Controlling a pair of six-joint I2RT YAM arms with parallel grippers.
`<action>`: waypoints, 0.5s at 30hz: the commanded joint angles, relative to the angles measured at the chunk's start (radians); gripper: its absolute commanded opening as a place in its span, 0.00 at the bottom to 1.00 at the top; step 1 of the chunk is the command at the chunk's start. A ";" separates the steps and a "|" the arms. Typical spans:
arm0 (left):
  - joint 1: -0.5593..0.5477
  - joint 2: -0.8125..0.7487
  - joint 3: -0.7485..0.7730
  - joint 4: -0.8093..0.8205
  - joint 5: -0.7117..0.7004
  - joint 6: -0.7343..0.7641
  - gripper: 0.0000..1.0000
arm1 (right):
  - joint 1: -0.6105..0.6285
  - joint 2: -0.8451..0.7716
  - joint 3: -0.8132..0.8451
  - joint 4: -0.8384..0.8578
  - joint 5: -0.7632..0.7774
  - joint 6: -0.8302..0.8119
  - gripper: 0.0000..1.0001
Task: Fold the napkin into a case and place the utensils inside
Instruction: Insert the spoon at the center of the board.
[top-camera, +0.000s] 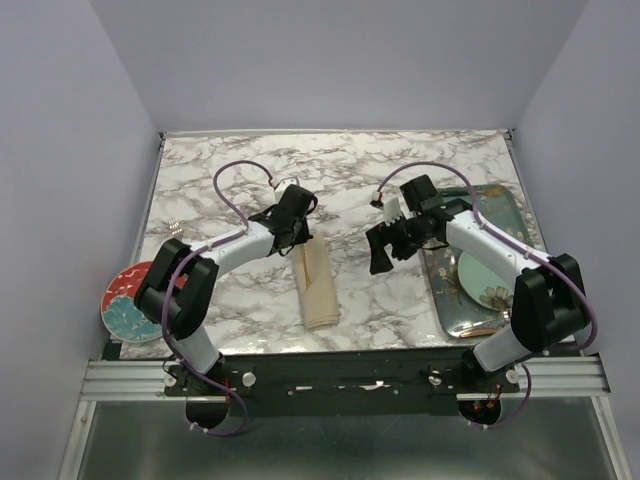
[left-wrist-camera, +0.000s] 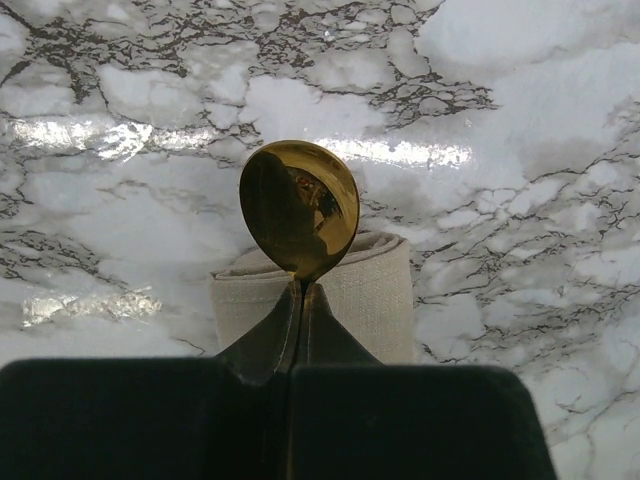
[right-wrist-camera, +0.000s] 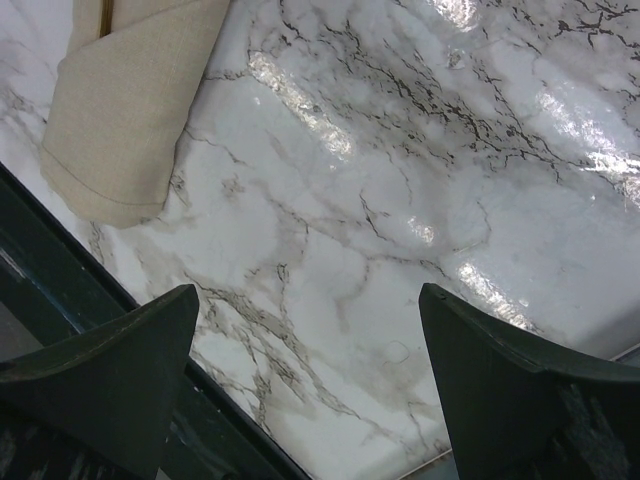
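My left gripper should go on sliding the gold spoon in until the spoon's bowl rests on the case's far end (top-camera: 315, 244), because the spoon's handle runs lengthwise into the case's fold (top-camera: 309, 285).
The napkin lies folded into a narrow beige case (top-camera: 317, 288) near the table's front middle. My left gripper (top-camera: 292, 238) hovers over the case's far end, shut on the neck of the gold spoon (left-wrist-camera: 298, 208). In the left wrist view the spoon's round bowl stands up past my left gripper (left-wrist-camera: 301, 287), with the case's end (left-wrist-camera: 372, 292) just behind it. My right gripper (top-camera: 385, 250) hangs open to the right of the case. The right wrist view has bare marble between the jaws of the right gripper (right-wrist-camera: 310, 330) and the case (right-wrist-camera: 125, 110) at upper left. A thin gold strip (right-wrist-camera: 105, 12) shows at its fold.
A dark teal tray (top-camera: 437, 300) sits at the right edge with a pale green plate (top-camera: 487, 287) on it, partly under the right arm. A red and teal plate (top-camera: 125, 302) lies at the front left corner. A small object (top-camera: 176, 228) sits at the left.
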 joint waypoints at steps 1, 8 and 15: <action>-0.011 -0.053 -0.015 -0.023 0.015 -0.045 0.00 | -0.008 -0.041 -0.027 0.023 -0.003 0.021 1.00; -0.012 -0.082 -0.026 -0.055 0.010 -0.058 0.00 | -0.008 -0.058 -0.057 0.047 -0.017 0.036 1.00; -0.012 -0.105 -0.055 -0.101 0.013 -0.091 0.00 | -0.008 -0.040 -0.068 0.086 -0.043 0.082 1.00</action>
